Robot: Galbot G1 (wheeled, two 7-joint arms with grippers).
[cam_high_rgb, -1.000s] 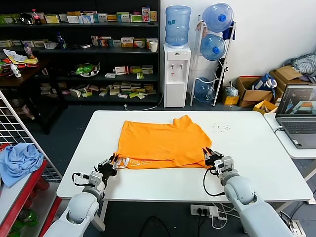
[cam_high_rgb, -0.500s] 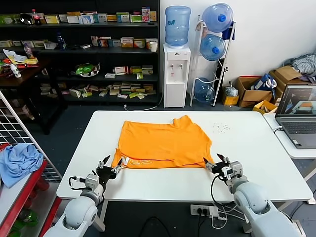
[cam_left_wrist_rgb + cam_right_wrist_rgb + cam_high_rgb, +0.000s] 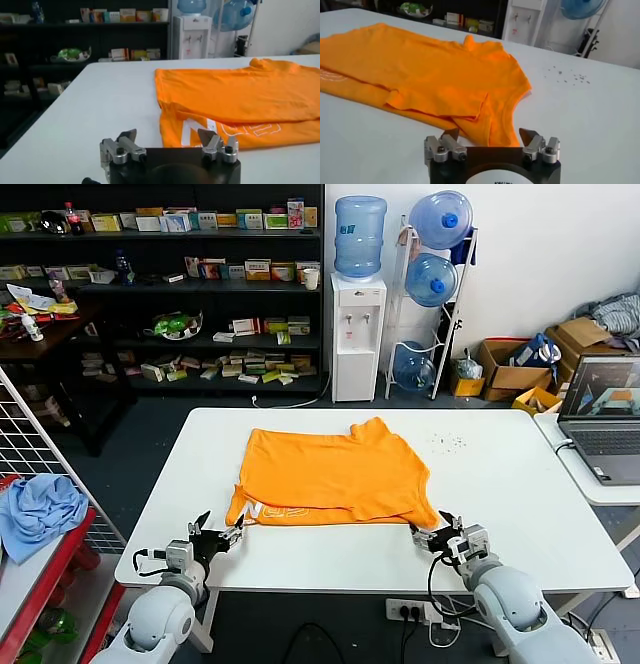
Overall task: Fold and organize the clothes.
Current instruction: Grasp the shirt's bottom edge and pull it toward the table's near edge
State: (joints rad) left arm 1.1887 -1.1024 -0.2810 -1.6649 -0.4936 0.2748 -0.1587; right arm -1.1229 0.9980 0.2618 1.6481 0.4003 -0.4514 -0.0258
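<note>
The orange T-shirt's near edge (image 3: 264, 516) lies uneven. My left gripper and my right gripper should pull its near corners (image 3: 234, 518) toward the front edge of the table before folding.
The orange T-shirt (image 3: 335, 474) lies partly folded on the white table (image 3: 500, 484), white lettering showing along its near edge. It also shows in the left wrist view (image 3: 235, 100) and in the right wrist view (image 3: 420, 80). My left gripper (image 3: 217, 534) is open and empty, just off the shirt's near left corner, close to the table's front edge. In its own view (image 3: 167, 136) the lettered hem lies just ahead. My right gripper (image 3: 440, 534) is open and empty, just off the near right corner. In its own view (image 3: 490, 135) the folded sleeve lies just ahead.
A light blue cloth (image 3: 38, 509) lies on a red rack at the left. A laptop (image 3: 605, 419) stands on a side table at the right. Shelves, a water dispenser (image 3: 358, 334) and bottles stand behind the table. Small specks (image 3: 447, 442) dot the table's far right.
Both grippers have let go of the shirt's near corners, opened, and drawn back toward the table's front edge. The shirt's near edge now rests flat on the table.
</note>
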